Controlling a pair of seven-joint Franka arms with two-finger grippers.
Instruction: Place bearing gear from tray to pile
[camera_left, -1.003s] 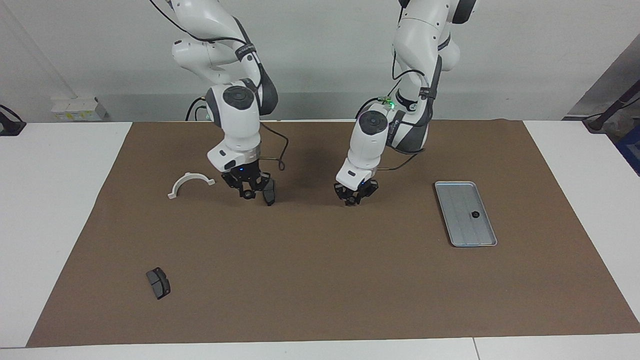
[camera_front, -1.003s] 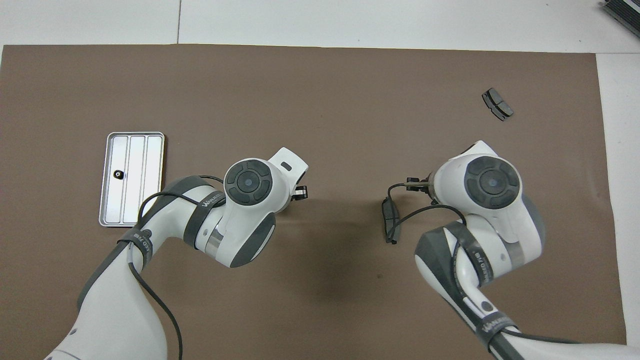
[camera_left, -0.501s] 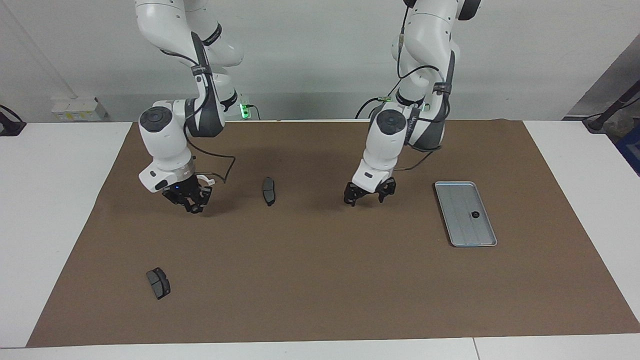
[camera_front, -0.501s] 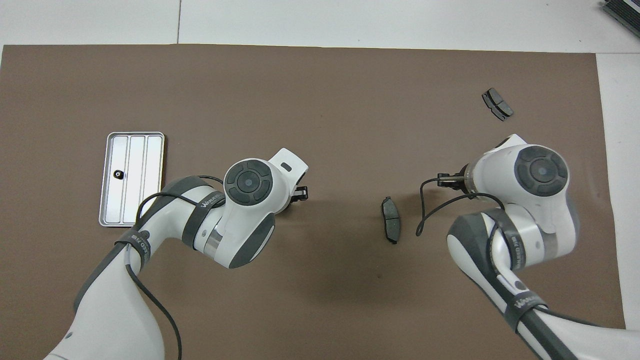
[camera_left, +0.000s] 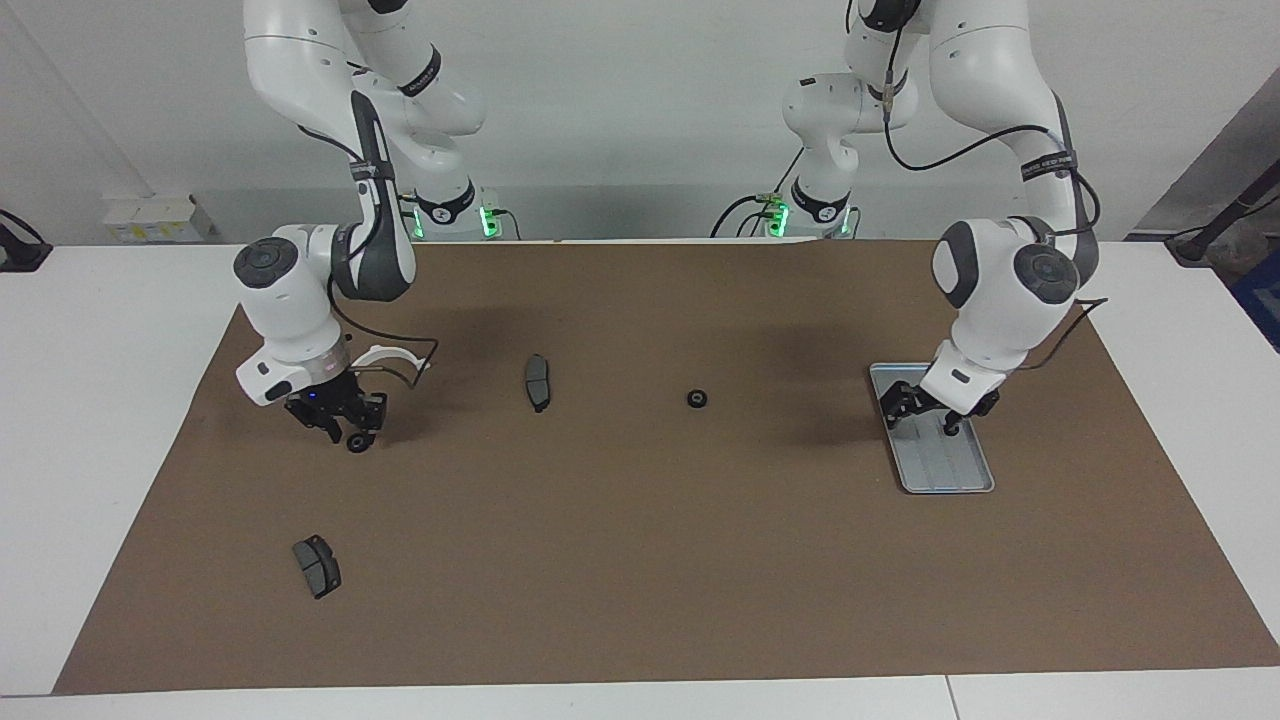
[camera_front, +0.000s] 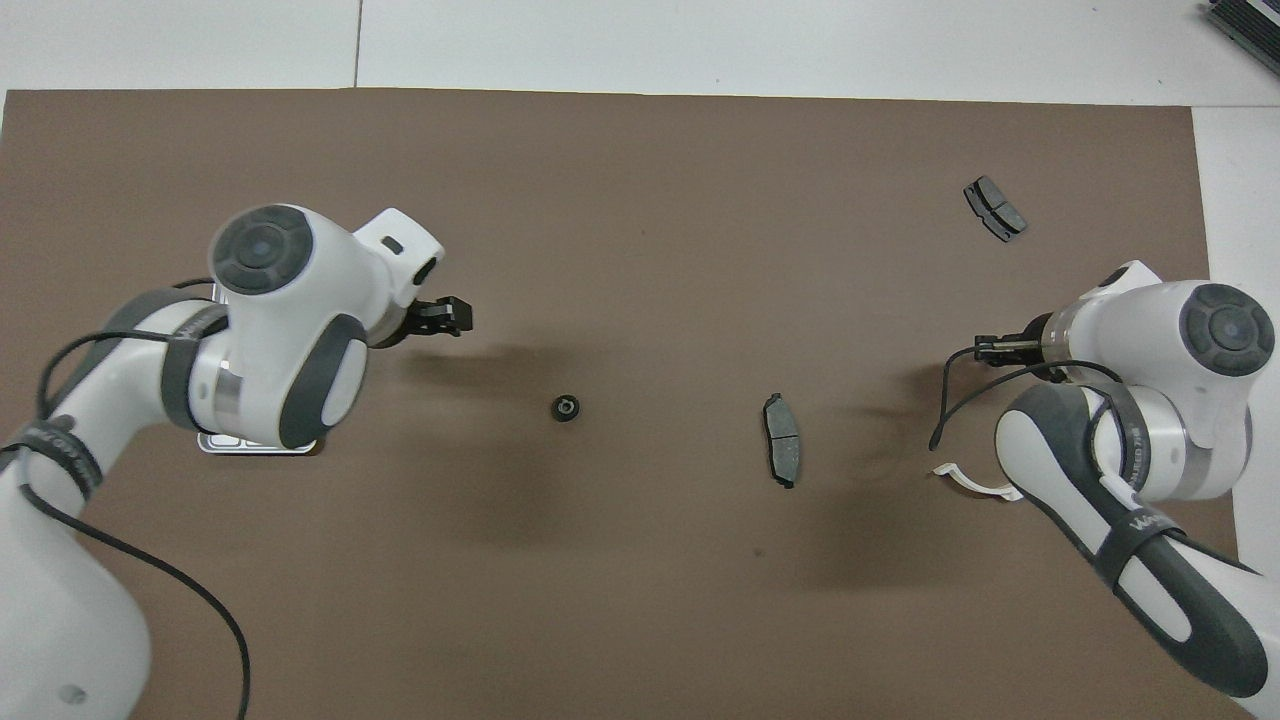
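The robot's left gripper should bring the next bearing gear mid-mat so that the right gripper can take it, since the tray is far from the right gripper.
The silver-grey tray lies on the brown mat toward the left arm's end; in the overhead view only its near edge shows under the arm. My left gripper is open low over the tray's nearer half and also shows in the overhead view. A gear lies in the tray at its fingertips. One small black bearing gear lies alone mid-mat. My right gripper is open around a black gear, low over the mat beside a white half ring.
A dark brake pad lies on the mat between the mid-mat gear and the right gripper. A second brake pad lies farther from the robots at the right arm's end. The half ring shows by the right arm.
My left gripper left the black gear mid-mat and swung over the tray. My right gripper carried a black gear from beside the brake pad toward its own end, past the half ring.
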